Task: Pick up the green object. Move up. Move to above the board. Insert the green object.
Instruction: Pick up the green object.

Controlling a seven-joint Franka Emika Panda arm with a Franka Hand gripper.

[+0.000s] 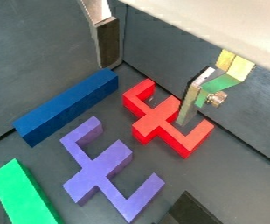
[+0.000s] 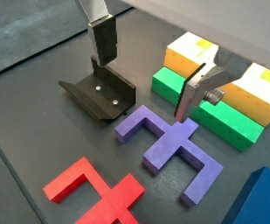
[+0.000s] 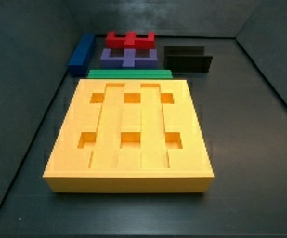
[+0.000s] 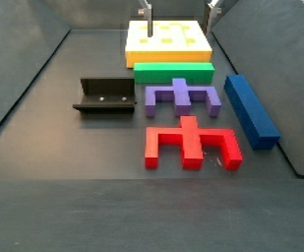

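Note:
I expect the green object [image 3: 131, 73] to come up freely when I lift it, because dark floor [image 1: 51, 178] shows between the green object and the purple branched piece.
The green object [image 4: 174, 72] is a long green bar lying flat on the floor against the near edge of the board [image 4: 167, 39], a yellow-orange slab with square holes. Both show in a side view, the green object [image 3: 129, 72] beyond the board [image 3: 133, 125], and in a wrist view, where the green object [image 2: 207, 109] lies against the board [image 2: 186, 54]. One end of the bar shows in a wrist view [image 1: 20, 192]. My gripper [image 4: 181, 8] hangs high over the scene, open and empty. In both wrist views the gripper [image 2: 147, 87] [image 1: 148, 92] holds nothing between its fingers [image 2: 104, 44].
A purple branched piece [image 4: 181, 95], a red branched piece [image 4: 187, 143] and a blue bar [image 4: 250, 108] lie in front of the green bar. The dark fixture [image 4: 104, 96] stands to the left. Grey walls enclose the floor.

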